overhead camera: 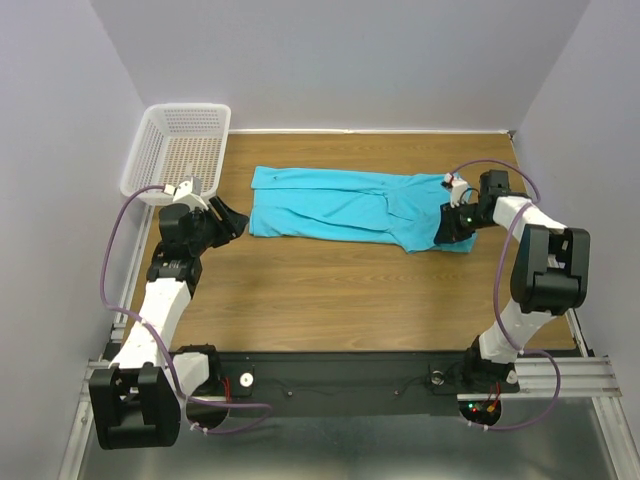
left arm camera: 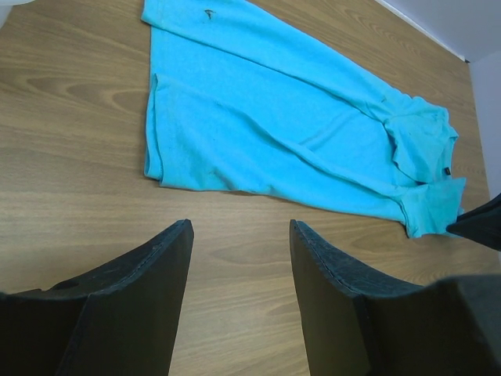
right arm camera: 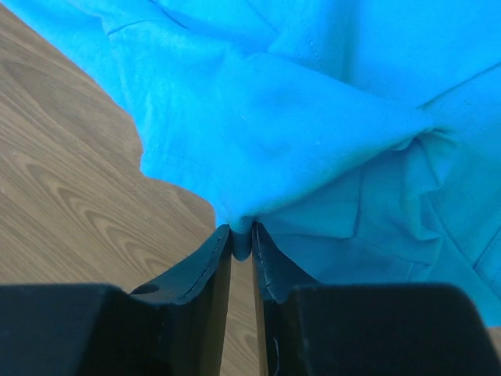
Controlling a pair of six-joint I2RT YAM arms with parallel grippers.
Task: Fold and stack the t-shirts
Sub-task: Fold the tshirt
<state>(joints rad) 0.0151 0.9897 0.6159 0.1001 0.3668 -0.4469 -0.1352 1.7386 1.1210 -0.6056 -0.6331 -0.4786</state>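
Note:
A flap (left arm camera: 420,141) is lying crumpled across the turquoise t-shirt's end. Next, my right gripper keeps hold of the flap's edge (left arm camera: 409,176) and pulls it toward the far side.
The turquoise t-shirt (overhead camera: 345,207) lies folded lengthwise in a long strip across the far half of the wooden table. In the left wrist view the t-shirt (left arm camera: 266,117) fills the upper part. My right gripper (overhead camera: 447,228) is shut on the shirt's right end; in the right wrist view a pinch of the t-shirt (right arm camera: 313,133) sits between its tips (right arm camera: 241,239). My left gripper (overhead camera: 232,218) is open and empty, just left of the shirt's left edge; in the left wrist view (left arm camera: 239,231) bare wood shows between its fingers.
A white mesh basket (overhead camera: 180,150) stands at the table's far left corner, behind my left arm. The table (overhead camera: 330,290) is brown wood, with walls close on the left, right and far sides.

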